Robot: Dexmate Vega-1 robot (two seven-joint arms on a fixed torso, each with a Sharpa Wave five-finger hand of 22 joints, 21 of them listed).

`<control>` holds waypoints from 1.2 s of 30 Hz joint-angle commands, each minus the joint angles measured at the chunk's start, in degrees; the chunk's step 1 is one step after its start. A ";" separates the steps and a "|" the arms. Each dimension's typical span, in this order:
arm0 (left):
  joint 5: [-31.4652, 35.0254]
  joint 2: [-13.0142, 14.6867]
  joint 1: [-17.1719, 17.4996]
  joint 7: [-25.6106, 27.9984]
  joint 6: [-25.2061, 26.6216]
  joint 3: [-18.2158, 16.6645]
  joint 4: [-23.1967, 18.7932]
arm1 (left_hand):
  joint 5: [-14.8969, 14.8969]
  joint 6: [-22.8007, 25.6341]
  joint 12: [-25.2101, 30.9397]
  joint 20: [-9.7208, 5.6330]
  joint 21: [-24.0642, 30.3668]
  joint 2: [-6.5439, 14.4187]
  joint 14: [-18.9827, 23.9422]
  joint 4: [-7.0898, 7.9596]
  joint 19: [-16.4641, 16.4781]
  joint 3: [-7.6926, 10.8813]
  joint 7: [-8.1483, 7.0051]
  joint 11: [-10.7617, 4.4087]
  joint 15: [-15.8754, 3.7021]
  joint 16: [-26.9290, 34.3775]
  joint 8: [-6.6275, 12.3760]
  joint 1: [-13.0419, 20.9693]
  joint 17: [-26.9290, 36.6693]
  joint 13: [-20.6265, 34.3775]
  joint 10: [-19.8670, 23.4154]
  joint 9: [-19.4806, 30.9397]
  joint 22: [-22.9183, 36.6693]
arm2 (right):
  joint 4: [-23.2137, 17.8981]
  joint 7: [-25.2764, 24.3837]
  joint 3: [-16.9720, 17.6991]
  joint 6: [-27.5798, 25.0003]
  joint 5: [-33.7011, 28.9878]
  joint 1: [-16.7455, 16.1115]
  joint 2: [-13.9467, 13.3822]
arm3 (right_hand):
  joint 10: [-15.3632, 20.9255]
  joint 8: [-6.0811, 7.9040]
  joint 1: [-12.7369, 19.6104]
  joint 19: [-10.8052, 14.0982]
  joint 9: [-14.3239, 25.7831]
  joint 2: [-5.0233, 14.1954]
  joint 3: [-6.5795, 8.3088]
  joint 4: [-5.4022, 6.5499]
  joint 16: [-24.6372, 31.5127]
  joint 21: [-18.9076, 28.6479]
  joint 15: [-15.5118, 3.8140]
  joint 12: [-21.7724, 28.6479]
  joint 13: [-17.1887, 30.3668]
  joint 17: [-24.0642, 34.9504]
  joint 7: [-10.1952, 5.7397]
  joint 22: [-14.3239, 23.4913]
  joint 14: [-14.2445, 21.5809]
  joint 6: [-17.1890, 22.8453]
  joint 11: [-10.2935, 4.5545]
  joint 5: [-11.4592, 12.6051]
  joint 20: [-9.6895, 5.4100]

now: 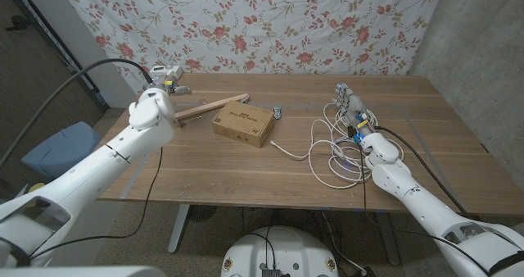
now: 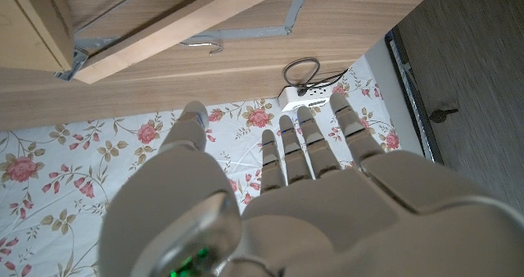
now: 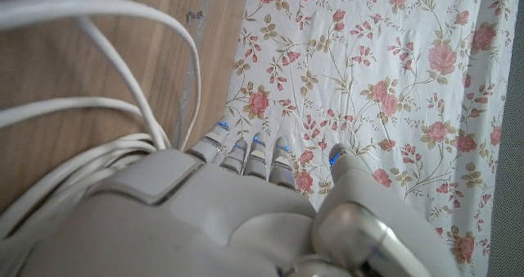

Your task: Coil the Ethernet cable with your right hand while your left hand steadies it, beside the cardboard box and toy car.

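My gripper will bring up a metal hook [image 2: 211,46] too when it lifts the wooden hanger, because the hook is attached to the middle of the hanger [image 1: 214,105].
The white Ethernet cable [image 1: 332,152] lies in loose tangled loops on the right half of the wooden table [image 1: 213,170], and one end trails toward the cardboard box [image 1: 243,123]. A small toy car [image 1: 278,111] sits just past the box's right corner. My right hand [image 1: 349,105] is over the far end of the loops. In the right wrist view its fingers [image 3: 246,158] reach out straight, with cable strands [image 3: 123,88] passing beside and under the hand [image 3: 246,220]. My left hand [image 1: 168,82] hovers at the table's far left corner, fingers spread and holding nothing [image 2: 311,187].
A wooden clothes hanger with a metal hook [image 1: 209,107] lies between my left hand and the box. Grey tape lines [image 1: 139,174] mark the tabletop. A flowered cloth [image 1: 270,23] hangs behind the table. A blue bin [image 1: 57,146] stands on the floor to the left.
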 commanded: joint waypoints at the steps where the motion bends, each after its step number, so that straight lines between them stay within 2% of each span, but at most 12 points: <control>1: 6.37 1.73 -9.68 -11.44 0.46 9.84 6.16 | 0.06 0.51 -0.09 -0.16 -0.37 -0.38 -0.49 -0.09 -0.65 -0.32 -0.15 -0.17 -0.50 -0.16 0.11 0.53 0.30 0.18 -0.36 0.26 0.13 | 0.45 0.27 0.36 0.35 0.33 -0.13 0.09 | 0.47 0.21 -0.12 0.37 0.31 0.06 0.41 0.24 0.17 -0.27 0.00 0.25 0.34 0.11 -0.06 0.13 0.09 0.32 0.02 0.41 0.03; 8: 7.97 2.67 -16.30 -18.85 0.51 17.11 9.69 | 0.30 0.41 -0.72 -0.41 -0.81 -0.26 -2.02 0.11 -1.32 -0.65 -0.35 -0.04 -0.15 -0.81 -0.21 1.17 0.40 0.35 -1.59 0.30 0.15 | 0.43 0.38 0.48 0.29 0.44 -0.16 -0.07 | 0.49 0.20 -0.15 0.37 0.31 0.05 0.43 0.22 0.14 -0.34 0.05 0.23 0.34 0.09 -0.07 0.14 0.11 0.30 0.02 0.42 0.04; 17: 8.70 2.59 -23.17 -24.57 -0.56 25.32 14.52 | 0.44 0.24 -1.09 -0.20 -1.02 -0.63 -2.67 0.20 -1.51 -1.12 -0.29 0.19 0.22 -1.12 -0.44 1.38 0.42 0.46 -2.34 0.33 0.16 | 1.05 0.97 0.55 0.43 0.67 0.12 0.00 | 0.50 0.20 -0.19 0.45 0.31 0.03 0.46 0.21 0.12 -0.39 0.10 0.20 0.34 0.08 -0.08 0.14 0.15 0.31 0.07 0.43 0.00; 26: 8.93 -0.05 -29.53 -28.78 -2.38 32.96 21.09 | 0.72 0.12 -1.13 -0.16 -1.10 -0.53 -2.70 0.04 -1.33 -1.17 -0.30 -0.09 0.01 -1.19 -0.61 2.35 0.40 0.58 -2.24 0.36 0.16 | 1.01 1.13 0.84 0.82 0.70 0.27 -0.19 | 0.63 0.21 -0.18 0.51 0.31 0.01 0.52 0.17 0.08 -0.49 0.12 0.22 0.34 0.05 -0.10 0.14 0.21 0.35 0.11 0.46 0.04; 29: 8.90 -1.06 -31.10 -29.70 -2.58 35.08 23.17 | 0.82 0.50 -1.17 -0.14 -1.14 -0.67 -2.69 -0.03 -1.25 -1.29 -0.20 -0.47 -0.07 -1.23 -0.53 2.77 0.37 0.63 -2.24 0.37 0.17 | 0.82 1.06 0.98 0.93 0.77 0.09 -0.31 | 0.65 0.19 -0.20 0.54 0.31 0.02 0.53 0.17 0.08 -0.51 0.22 0.21 0.34 0.05 -0.08 0.14 0.24 0.33 0.10 0.46 0.05; 36: 8.36 -3.65 -33.54 -30.07 -3.45 39.14 27.86 | 0.96 1.13 -1.03 -0.21 -1.08 -0.78 -2.32 0.12 -0.76 -1.63 -0.09 -0.34 -0.41 -1.10 -0.40 3.10 0.41 0.73 -1.71 0.39 0.17 | 0.94 1.16 1.13 0.86 1.04 -0.09 -0.39 | 0.72 0.22 -0.22 0.55 0.31 0.00 0.56 0.15 0.07 -0.58 0.26 0.21 0.34 0.04 -0.11 0.15 0.31 0.40 0.23 0.47 0.05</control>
